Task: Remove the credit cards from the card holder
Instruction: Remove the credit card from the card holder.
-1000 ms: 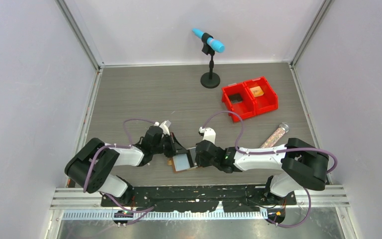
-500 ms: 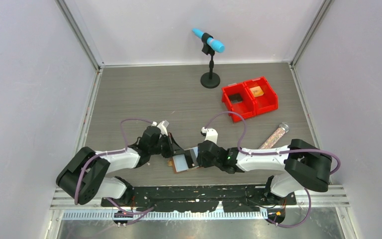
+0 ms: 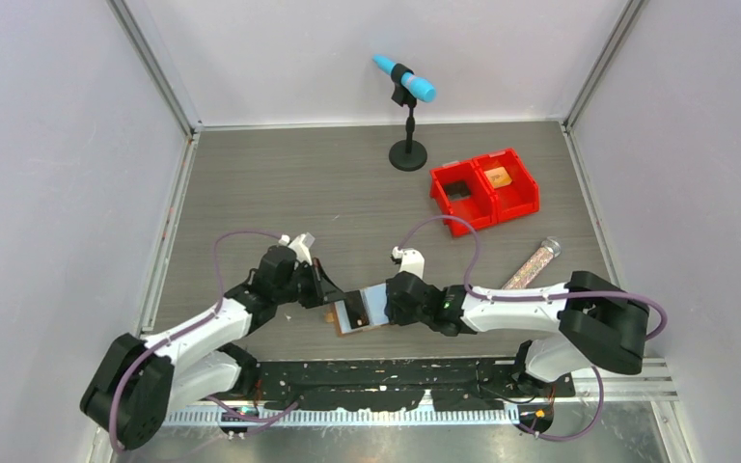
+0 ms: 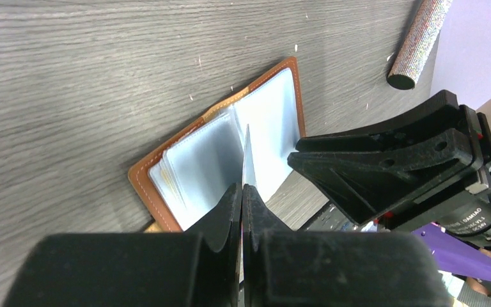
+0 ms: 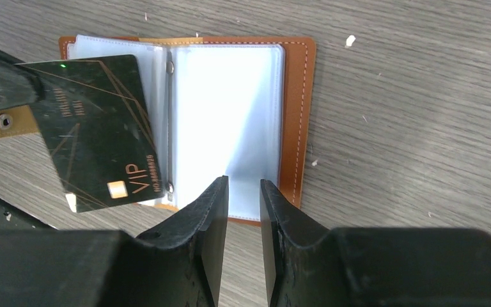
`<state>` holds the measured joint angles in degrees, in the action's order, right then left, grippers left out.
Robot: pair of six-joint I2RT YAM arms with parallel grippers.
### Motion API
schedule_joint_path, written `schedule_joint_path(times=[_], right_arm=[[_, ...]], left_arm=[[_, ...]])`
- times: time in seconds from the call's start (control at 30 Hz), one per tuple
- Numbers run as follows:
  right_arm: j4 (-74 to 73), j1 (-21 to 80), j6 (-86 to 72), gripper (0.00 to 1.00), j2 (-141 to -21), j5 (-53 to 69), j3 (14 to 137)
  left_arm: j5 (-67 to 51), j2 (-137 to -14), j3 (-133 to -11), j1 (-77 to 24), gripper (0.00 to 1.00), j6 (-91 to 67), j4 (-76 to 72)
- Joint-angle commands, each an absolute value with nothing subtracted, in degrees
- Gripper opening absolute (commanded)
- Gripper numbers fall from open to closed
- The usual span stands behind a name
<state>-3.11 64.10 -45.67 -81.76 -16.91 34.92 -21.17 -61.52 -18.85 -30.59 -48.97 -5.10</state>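
Observation:
My left gripper needs to go on holding the black VIP card (image 5: 102, 137) until my right gripper closes on it, because the card hangs clear of the page and its far edge (image 5: 149, 128) is free.
The brown card holder (image 3: 370, 309) lies open near the table's front edge, its pale blue pages up (image 5: 230, 121); it also shows in the left wrist view (image 4: 192, 160). My left gripper (image 4: 242, 187) is shut on a black VIP card (image 5: 96, 134), seen edge-on in the left wrist view (image 4: 248, 153). The card hangs over the holder's left page, drawn out to the left. My left gripper (image 3: 328, 289) is just left of the holder. My right gripper (image 5: 243, 182) stands at the holder's right page, jaws narrowly parted with nothing between them; in the top view it (image 3: 392, 302) is at the holder's right edge.
Two joined red bins (image 3: 485, 188) stand at the back right, one holding a small tan item. A microphone stand (image 3: 407, 145) is at the back middle. A glitter tube (image 3: 533, 263) lies just behind the right arm and also shows in the left wrist view (image 4: 417, 38).
My left arm has drawn back to the left, pulling the black card out of the holder's sleeve. The right gripper has stayed at the holder.

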Motion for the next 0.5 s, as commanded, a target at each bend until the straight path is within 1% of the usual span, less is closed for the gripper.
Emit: schedule_joint_path(times=[0.0,0.23,0.47], right_arm=[[-5.6,63.9,-43.7,0.32,-77.8,-17.1,35.1],[-4.0,63.8,-39.7,0.33,-72.2,-13.0,35.3],[-0.8,63.3,-33.6,0.33,-63.0,-6.8,34.4]], left_arm=[[-20.1,-55.9,-20.9,-30.1,0.0,-45.6,4.0],[-23.8,-50.2,-21.6,-30.1,0.0,-43.0,7.8],[-33.7,-45.9,-20.0,-30.1,0.0,-41.4,1.5]])
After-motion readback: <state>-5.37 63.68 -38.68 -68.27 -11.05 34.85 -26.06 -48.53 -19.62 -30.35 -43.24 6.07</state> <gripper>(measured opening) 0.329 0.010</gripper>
